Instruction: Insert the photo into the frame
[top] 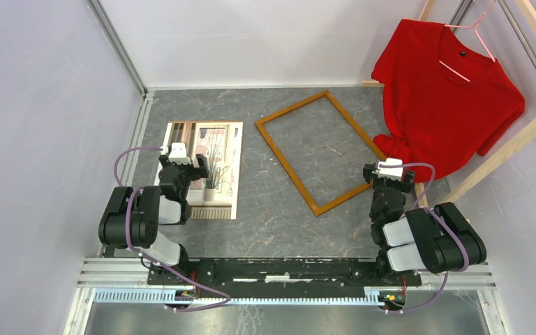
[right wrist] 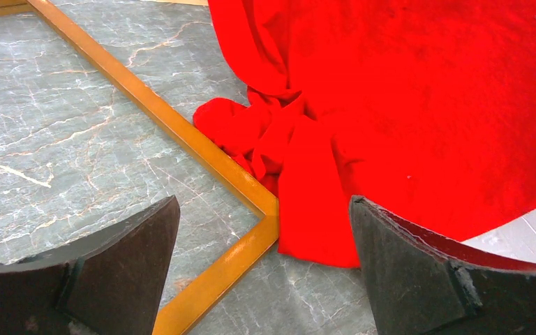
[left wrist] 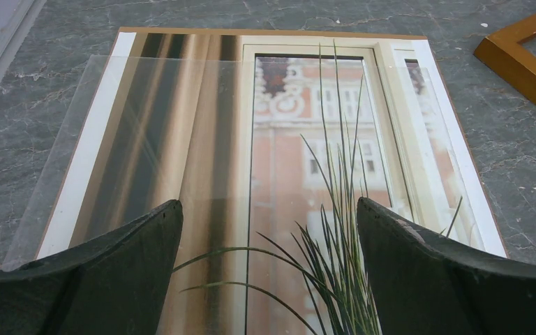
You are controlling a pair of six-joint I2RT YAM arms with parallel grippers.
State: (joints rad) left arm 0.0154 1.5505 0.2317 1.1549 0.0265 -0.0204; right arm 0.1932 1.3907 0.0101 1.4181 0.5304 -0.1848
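Note:
The red shirt's hem (top: 393, 147) is bunched up against the frame next to my right gripper. I should grab the rail (top: 287, 168) closest to the photo and lift the frame there.
The photo (top: 218, 139) lies flat and face up at the table's left, showing a window and a spiky plant. In the left wrist view the photo (left wrist: 286, 139) rests on a brown board (left wrist: 251, 31), with a clear sheet (left wrist: 63, 174) lying over it, slightly offset. My left gripper (top: 182, 166) hovers over its near half, open and holding nothing (left wrist: 269, 272). The frame (top: 286, 168), of orange-brown wood, lies empty and turned at an angle mid-table. My right gripper (top: 389, 174) is open above the frame's near right corner (right wrist: 181, 129), with nothing between its fingers (right wrist: 265, 272).
A red shirt (top: 447, 91) hangs from a pink hanger on a pale wooden rack (top: 523, 132) at the back right. Its hem (right wrist: 405, 105) is bunched on the table against the frame's right rail. Grey walls close in the left and back sides.

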